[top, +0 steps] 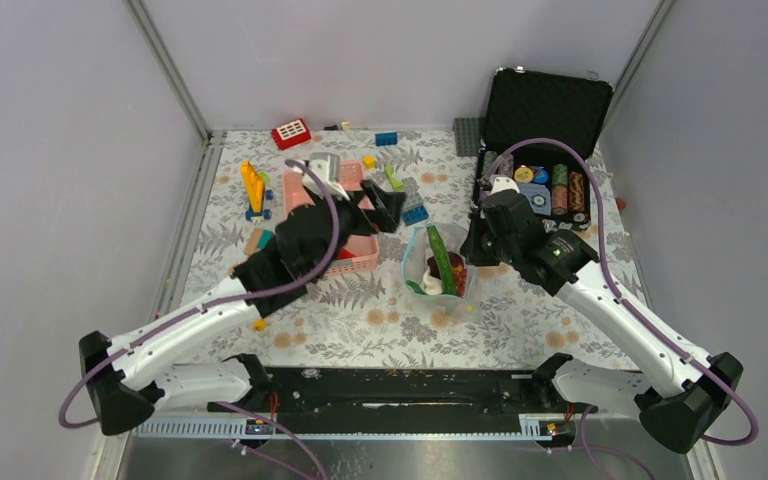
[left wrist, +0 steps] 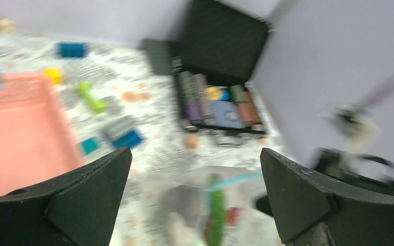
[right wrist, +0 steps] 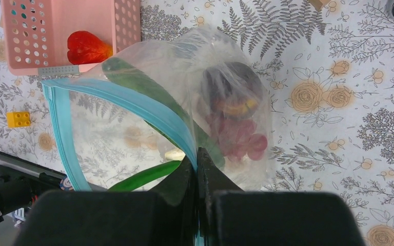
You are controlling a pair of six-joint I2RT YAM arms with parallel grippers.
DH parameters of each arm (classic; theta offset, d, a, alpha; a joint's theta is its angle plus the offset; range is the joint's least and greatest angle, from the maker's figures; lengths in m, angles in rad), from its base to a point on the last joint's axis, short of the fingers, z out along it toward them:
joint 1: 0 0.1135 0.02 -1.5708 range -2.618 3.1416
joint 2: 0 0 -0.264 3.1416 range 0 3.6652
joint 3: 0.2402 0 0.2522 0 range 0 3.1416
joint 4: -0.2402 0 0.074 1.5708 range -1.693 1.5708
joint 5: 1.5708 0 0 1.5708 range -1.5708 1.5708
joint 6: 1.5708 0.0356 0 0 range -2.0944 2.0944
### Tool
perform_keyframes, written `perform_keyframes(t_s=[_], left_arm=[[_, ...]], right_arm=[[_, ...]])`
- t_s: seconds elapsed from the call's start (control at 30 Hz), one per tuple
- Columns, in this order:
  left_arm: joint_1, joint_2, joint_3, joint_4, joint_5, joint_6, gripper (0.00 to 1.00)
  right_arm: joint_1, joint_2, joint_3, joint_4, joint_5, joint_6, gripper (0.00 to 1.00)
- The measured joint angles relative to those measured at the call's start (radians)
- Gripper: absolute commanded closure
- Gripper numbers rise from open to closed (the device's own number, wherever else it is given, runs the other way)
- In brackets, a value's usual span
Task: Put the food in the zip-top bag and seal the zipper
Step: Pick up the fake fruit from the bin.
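Note:
My left gripper is open and should keep going down into the basket (top: pixel 357 248) to close around the red piece (right wrist: pixel 87 47), which lies alone in the pink basket.
The clear zip-top bag (top: pixel 438 268) stands open at mid table, its light-blue zipper (right wrist: pixel 133 100) curving round the mouth. Inside it show long green pods (top: pixel 442 258), the dark red grape bunch (right wrist: pixel 241 137), the maroon round fruit (right wrist: pixel 231 84) and a white piece (right wrist: pixel 176 154). My right gripper (right wrist: pixel 197 156) is shut on the zipper edge of the bag, at the bag's right side in the top view (top: pixel 472 245). A red piece (right wrist: pixel 84 47) lies in the pink basket. My left gripper (top: pixel 385 208) is open and empty above the basket, left of the bag; its view is blurred and shows the bag (left wrist: pixel 216 210) ahead.
The pink slotted basket (top: pixel 355 262) sits left of the bag. An open black case (top: pixel 540 110) with poker chips stands at the back right. Coloured building blocks lie scattered at the back, with a red one (top: pixel 291 133) and a yellow stack (top: pixel 252 188).

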Motion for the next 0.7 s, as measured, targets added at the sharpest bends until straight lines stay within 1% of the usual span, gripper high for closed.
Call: perform_keyframes(t_s=[0.13, 0.27, 0.33, 0.47, 0.63, 0.7], left_arm=[[0.266, 0.041, 0.034, -0.238, 0.13, -0.045, 0.01], [0.438, 0.15, 0.074, -0.416, 0.249, -0.039, 0.01], [0.507, 0.212, 0.085, -0.475, 0.31, -0.031, 0.01], [0.608, 0.326, 0.095, -0.566, 0.422, -0.001, 0.01], [0.637, 0.481, 0.151, -0.645, 0.493, 0.045, 0.02], [0.637, 0.547, 0.178, -0.657, 0.522, 0.063, 0.04]], right_arm=[[-0.002, 0.0, 0.0, 0.0, -0.005, 0.0, 1.0], [-0.005, -0.002, -0.003, 0.0, -0.007, -0.001, 1.0], [-0.006, -0.004, -0.005, 0.001, -0.007, -0.001, 0.99], [-0.006, -0.015, -0.012, 0.001, -0.007, -0.002, 0.99], [-0.006, -0.027, -0.021, 0.0, -0.006, -0.006, 0.99], [-0.007, -0.027, -0.022, 0.0, -0.006, -0.009, 0.99]])
